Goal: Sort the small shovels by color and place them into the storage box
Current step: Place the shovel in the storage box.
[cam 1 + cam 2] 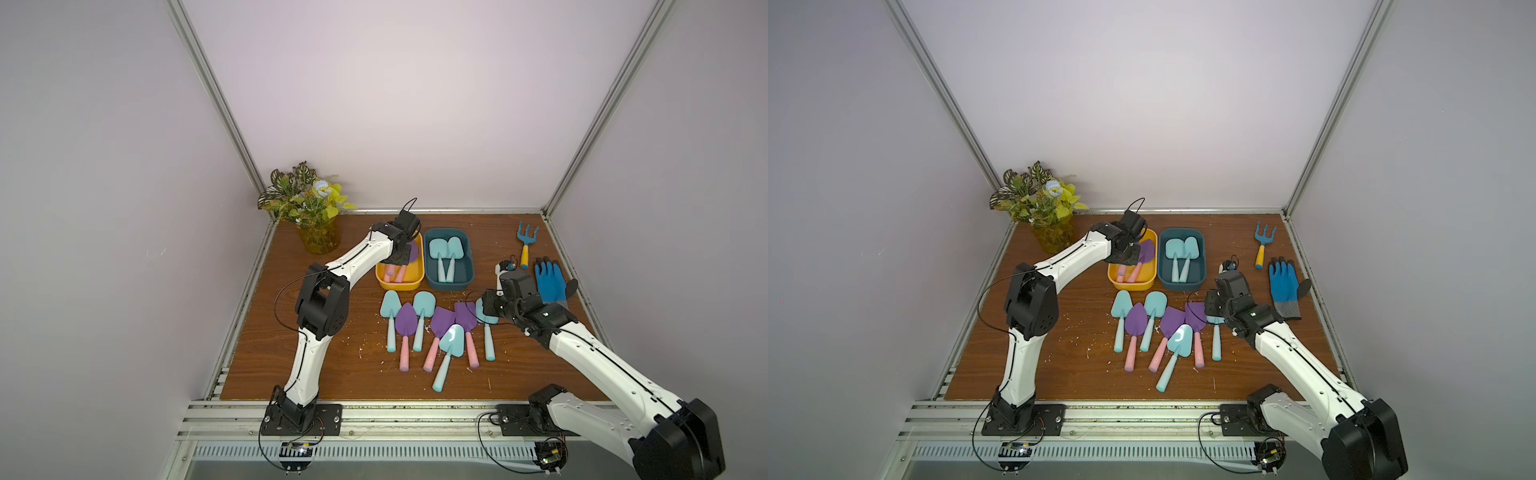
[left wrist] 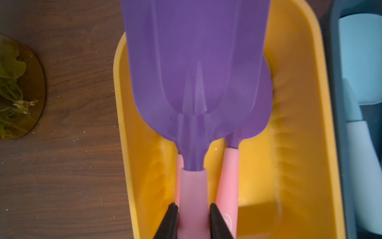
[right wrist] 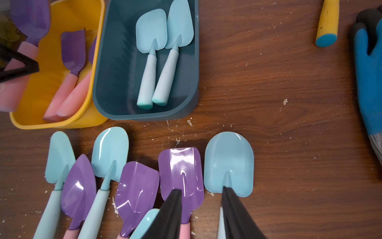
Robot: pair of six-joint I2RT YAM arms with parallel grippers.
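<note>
I should keep lowering the held purple shovel (image 2: 195,83) with my left gripper, as it points along the yellow box's long sides, until it rests on the purple shovels inside (image 2: 228,175).
My left gripper (image 2: 193,207) is shut on the pink handle of a purple shovel (image 2: 196,62), held over the yellow box (image 1: 401,286). Two other purple shovels (image 3: 73,49) lie inside that box. Beside it, the teal box (image 1: 449,284) holds two light-blue shovels (image 3: 159,37). Several purple and light-blue shovels (image 1: 442,322) lie in a row on the table in front of the boxes. My right gripper (image 3: 201,189) hovers open over the row's right end, one finger above a purple blade (image 3: 182,167), the other above the neck of a light-blue shovel (image 3: 228,161). It holds nothing.
A blue rake with a yellow handle (image 1: 525,241) and a blue work glove (image 1: 550,280) lie at the right rear. A potted plant in a yellow vase (image 1: 311,216) stands in the left rear corner. White crumbs dot the wooden tabletop (image 1: 311,365). Walls close three sides.
</note>
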